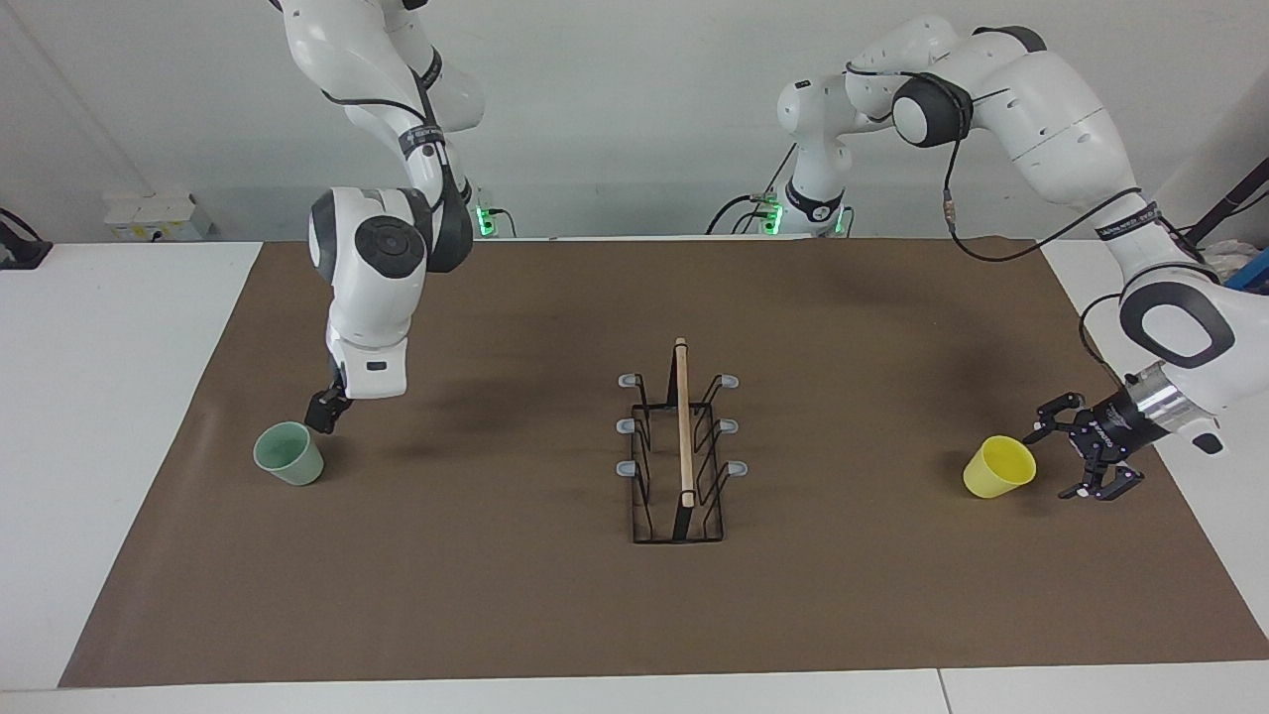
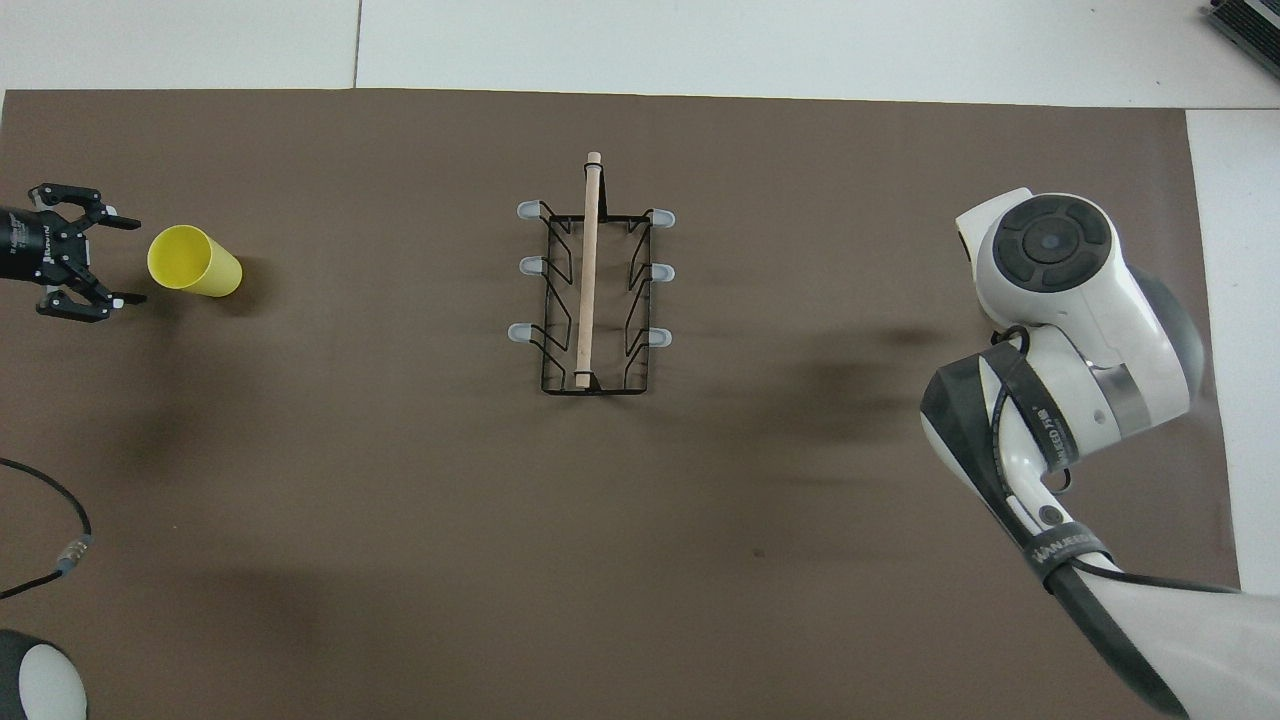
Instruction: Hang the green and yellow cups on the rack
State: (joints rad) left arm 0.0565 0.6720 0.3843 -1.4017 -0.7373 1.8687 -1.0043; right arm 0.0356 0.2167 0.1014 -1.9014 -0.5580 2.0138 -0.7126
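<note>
My gripper will turn the opening of the yellow cup [image 2: 194, 260] over one of the rack's clear-tipped wires [image 2: 521, 332]. The wires stick outward, so the cup will hang upside down and lean outward.
A yellow cup [image 1: 998, 466] [image 2: 192, 261] stands upright on the mat toward the left arm's end of the table. My left gripper [image 1: 1051, 464] [image 2: 130, 260] is low beside it, open, its jaws turned toward the cup and a small gap away. The mint green cup [image 1: 288, 454] stands upright toward the right arm's end; the right arm hides it in the overhead view. My right gripper [image 1: 321, 413] points down just over the cup's rim on the robots' side, holding nothing. The black wire rack [image 1: 681, 446] [image 2: 590, 290] with its wooden rod stands mid-mat, with nothing on its prongs.
A brown mat [image 1: 496, 595] covers most of the white table [image 1: 99, 397]. The left arm's black cable [image 2: 60, 550] hangs over the mat's corner near the robots. A white box [image 1: 159, 216] sits by the wall.
</note>
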